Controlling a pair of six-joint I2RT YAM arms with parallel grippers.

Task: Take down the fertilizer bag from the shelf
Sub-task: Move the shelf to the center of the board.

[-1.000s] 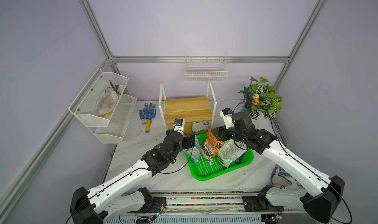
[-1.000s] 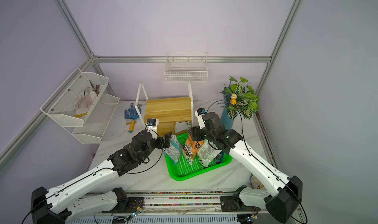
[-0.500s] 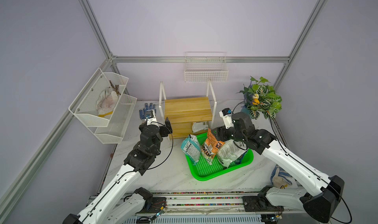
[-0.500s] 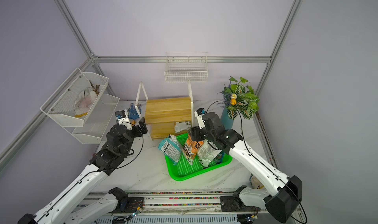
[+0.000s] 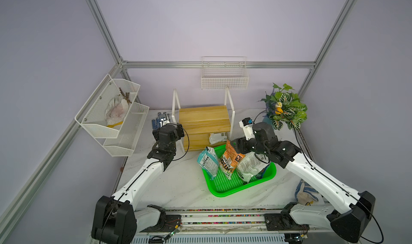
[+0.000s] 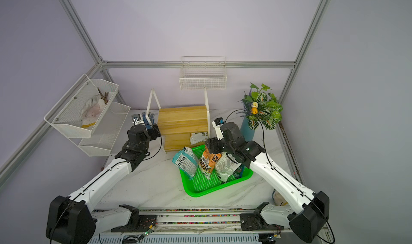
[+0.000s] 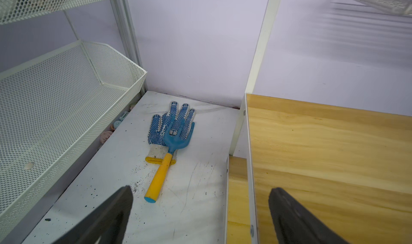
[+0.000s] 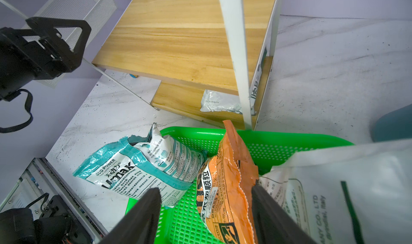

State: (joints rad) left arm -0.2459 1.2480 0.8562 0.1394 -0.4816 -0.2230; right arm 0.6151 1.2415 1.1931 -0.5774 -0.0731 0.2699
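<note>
Next, my left gripper backs away and reaches in from the front, because it straddles the top board's edge (image 5: 180,116) while the fertilizer bag (image 5: 218,138) lies on the lower board.
The shelf (image 5: 204,118) (image 6: 182,120) stands at the back, two wooden boards in a white frame. A crumpled white fertilizer bag (image 5: 218,138) (image 6: 198,137) (image 8: 219,102) lies on its lower board, at the right end. My left gripper (image 5: 178,130) (image 7: 200,209) is open at the shelf's left end, one finger over the table and one over the top board. My right gripper (image 5: 236,146) (image 8: 205,209) hangs open over the green tray (image 5: 225,191), in front of the shelf. An orange bag (image 8: 225,187) stands loose between its fingers.
In the tray, a teal bag (image 5: 208,162) leans over the left rim and a white bag (image 5: 249,167) stands at the right. A glove and blue hand fork (image 7: 171,129) lie left of the shelf. Around stand a mesh rack (image 5: 116,120), wire basket (image 5: 224,80) and plant (image 5: 285,109).
My left arm has drawn back from the teal bag at the tray and swung left to the shelf's left end. The right arm has stayed put.
</note>
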